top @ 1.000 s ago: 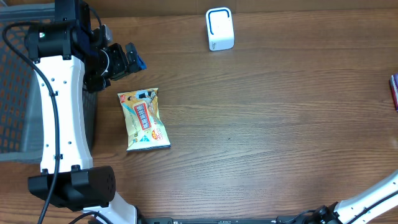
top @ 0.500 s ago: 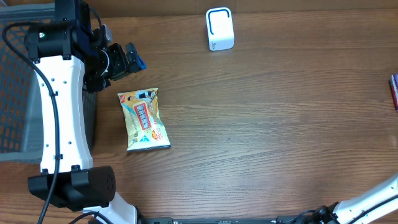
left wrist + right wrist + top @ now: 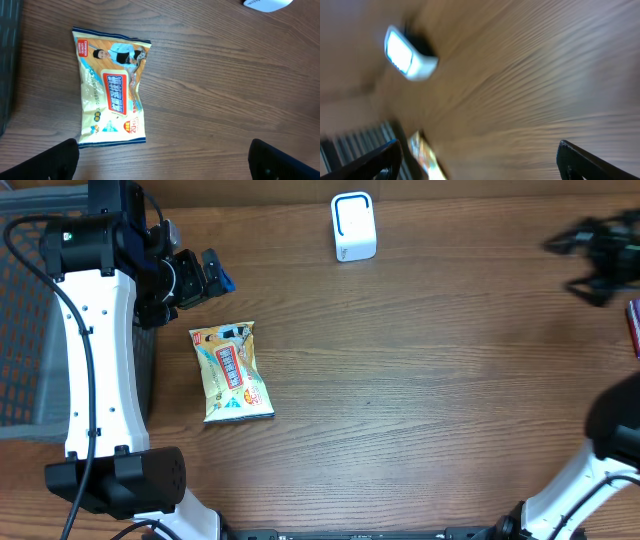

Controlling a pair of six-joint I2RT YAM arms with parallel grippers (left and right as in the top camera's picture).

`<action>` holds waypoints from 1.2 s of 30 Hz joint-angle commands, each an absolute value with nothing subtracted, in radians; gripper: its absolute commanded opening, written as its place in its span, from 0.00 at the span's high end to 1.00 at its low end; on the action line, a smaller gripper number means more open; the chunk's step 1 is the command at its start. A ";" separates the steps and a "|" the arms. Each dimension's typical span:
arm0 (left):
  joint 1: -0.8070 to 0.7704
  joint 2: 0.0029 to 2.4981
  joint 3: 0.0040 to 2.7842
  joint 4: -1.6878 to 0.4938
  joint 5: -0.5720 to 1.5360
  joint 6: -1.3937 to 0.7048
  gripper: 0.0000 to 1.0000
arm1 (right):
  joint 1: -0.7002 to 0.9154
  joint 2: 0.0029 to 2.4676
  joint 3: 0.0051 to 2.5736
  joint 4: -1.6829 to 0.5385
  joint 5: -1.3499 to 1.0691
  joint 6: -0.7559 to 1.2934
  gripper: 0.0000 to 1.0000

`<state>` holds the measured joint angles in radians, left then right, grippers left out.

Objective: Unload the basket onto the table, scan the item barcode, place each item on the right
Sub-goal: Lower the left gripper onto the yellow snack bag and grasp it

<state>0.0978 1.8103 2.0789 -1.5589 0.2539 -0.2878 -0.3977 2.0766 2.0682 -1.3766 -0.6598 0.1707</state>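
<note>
The yellow snack packet (image 3: 232,372) is beside the grey mesh basket, a long way from the robot's right gripper, so next the left gripper moves the packet toward the middle (image 3: 328,385) first.
The item, a yellow snack packet (image 3: 230,370), lies flat on the wooden table left of centre, printed face up; no barcode shows on it. My left gripper (image 3: 203,276) hovers just beyond its far end, open and holding nothing. In the left wrist view the packet (image 3: 112,97) lies ahead of the wide-apart fingertips (image 3: 55,162). My right gripper (image 3: 590,255) is a blur at the far right, open and holding nothing. Its wrist view is smeared but shows the packet (image 3: 422,155) far off and the gripper (image 3: 480,162) standing wide.
A white scanner box (image 3: 353,227) stands at the back middle, seen too as the blurred scanner (image 3: 407,55). A grey mesh basket (image 3: 25,330) sits at the left edge. A dark red object (image 3: 634,325) pokes in at the right edge.
The right arm has swung into the overhead view at the upper right, moving fast, with its jaws opening wide. The left arm and the packet have not moved.
</note>
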 commanded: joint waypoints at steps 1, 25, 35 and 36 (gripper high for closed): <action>0.097 1.811 2.076 -1.559 0.252 -0.276 0.00 | -0.217 2.072 1.999 -1.331 -0.690 0.123 0.01; -0.019 1.811 1.921 -1.598 0.207 -0.271 0.01 | 0.081 1.971 1.944 -1.313 -0.411 0.300 0.00; -0.107 1.811 1.467 -1.278 -0.070 -0.506 0.00 | 0.005 1.971 1.944 -1.300 -0.400 0.300 0.00; -0.103 1.811 1.433 -1.235 -0.079 -0.506 0.04 | -0.002 1.971 1.944 -1.301 -0.400 0.299 0.00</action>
